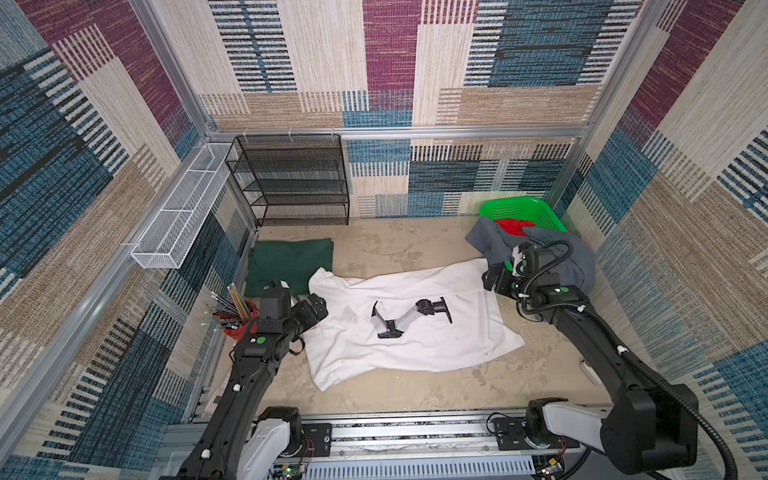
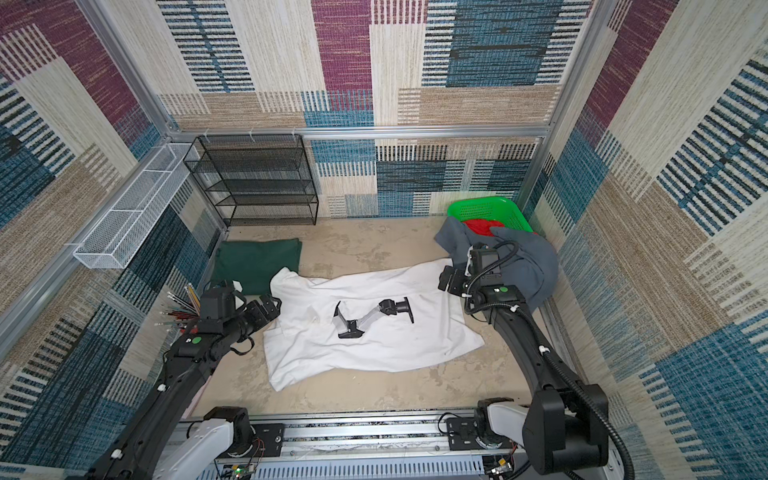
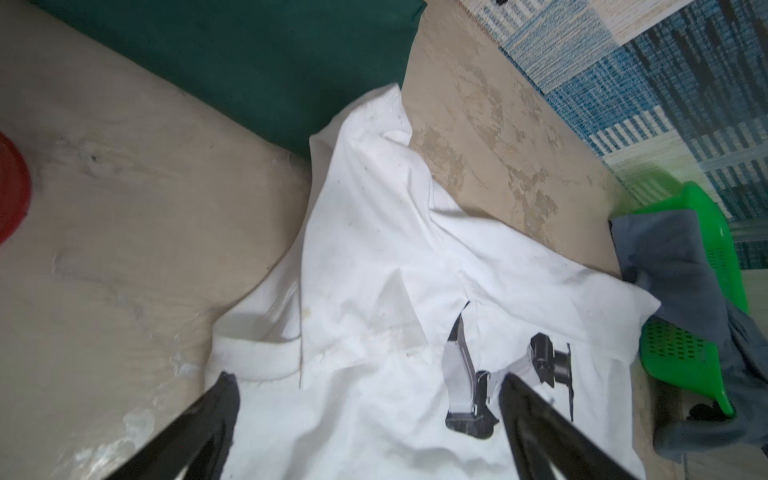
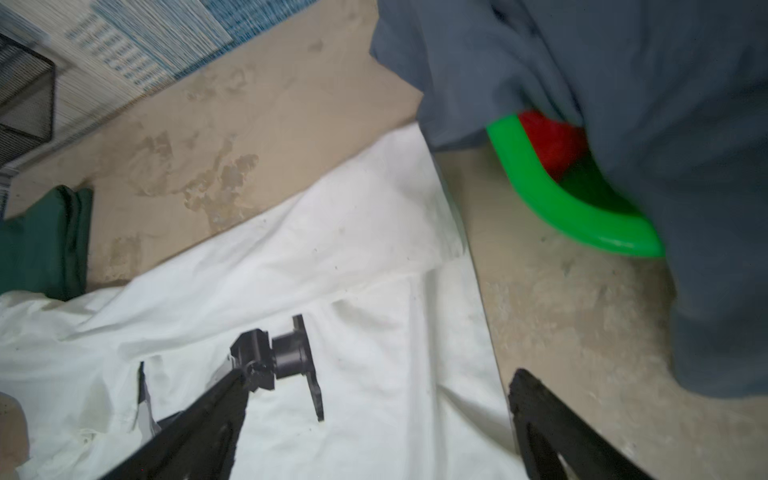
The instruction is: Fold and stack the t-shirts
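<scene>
The open fingers of my left gripper are over the white t-shirt's side edge point(image 1: 309, 352), so they should keep going along that edge and close at the t-shirt's free front corner point(image 1: 323, 384).
The white t-shirt point(image 1: 415, 336) point(image 2: 374, 332) with the robot-arm print lies spread out, a little rumpled, in the middle of the table. A dark green t-shirt point(image 1: 291, 266) point(image 2: 257, 266) lies folded at the back left. A slate grey t-shirt point(image 1: 577, 266) point(image 2: 528, 266) hangs crumpled over the basket at the right. My left gripper point(image 1: 318, 309) point(image 3: 368, 378) hovers open over the white shirt's collar end point(image 3: 395, 291), holding nothing. My right gripper point(image 1: 492, 280) point(image 4: 382, 374) stands open over the shirt's opposite edge point(image 4: 415, 291), also empty.
A bright green lattice basket point(image 1: 528, 208) with something red point(image 1: 515, 226) inside stands at the back right. A black mesh shelf point(image 1: 291, 183) stands against the back wall, a white wire tray point(image 1: 183, 208) on the left wall. A red cup of pencils point(image 1: 237, 316) stands beside the left arm.
</scene>
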You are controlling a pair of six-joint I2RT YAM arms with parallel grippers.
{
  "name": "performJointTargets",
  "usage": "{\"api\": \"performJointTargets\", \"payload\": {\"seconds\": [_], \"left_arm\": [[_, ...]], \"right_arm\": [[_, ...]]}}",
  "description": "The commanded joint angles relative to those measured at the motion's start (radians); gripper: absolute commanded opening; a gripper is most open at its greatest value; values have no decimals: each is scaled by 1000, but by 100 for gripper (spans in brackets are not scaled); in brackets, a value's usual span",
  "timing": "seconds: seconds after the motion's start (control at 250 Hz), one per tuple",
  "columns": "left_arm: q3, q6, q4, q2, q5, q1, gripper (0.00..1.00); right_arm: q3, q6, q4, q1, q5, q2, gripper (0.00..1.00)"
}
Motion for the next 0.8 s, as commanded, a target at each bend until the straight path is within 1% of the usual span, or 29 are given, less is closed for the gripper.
{"api": "performJointTargets", "payload": {"seconds": [0.0,0.064,0.156,0.24,0.332,0.416,0.552,0.652,0.688,0.796], "left_arm": [[-61,-60,-88,-85,-32,-36,98],[-91,-86,-125,-132,-42,-69,98],[-111,-128,-180,-189,-86,-147,98],[-132,-179,-216,-233,-119,-225,98],[-151,-230,-262,-269,-141,-294,98],[-173,-263,-304,-297,-155,-346,98],[-196,-275,-381,-335,-182,-385,98],[-227,-306,-392,-360,-167,-421,98],[-242,-320,-390,-364,-156,-431,100],[-303,-379,-375,-387,-132,-469,92]], "right_arm": [[-81,65,-118,0,26,-62,99],[-126,97,-140,1,25,-106,98],[-71,146,-200,0,21,-144,99],[-53,201,-220,0,-37,-161,98],[-85,245,-218,1,-91,-166,98],[-127,270,-218,1,-89,-165,98],[-162,278,-206,0,-88,-146,99],[-158,273,-208,0,-81,-121,98],[-157,273,-210,0,-76,-114,98],[-149,270,-220,-2,-55,-100,98]]}}
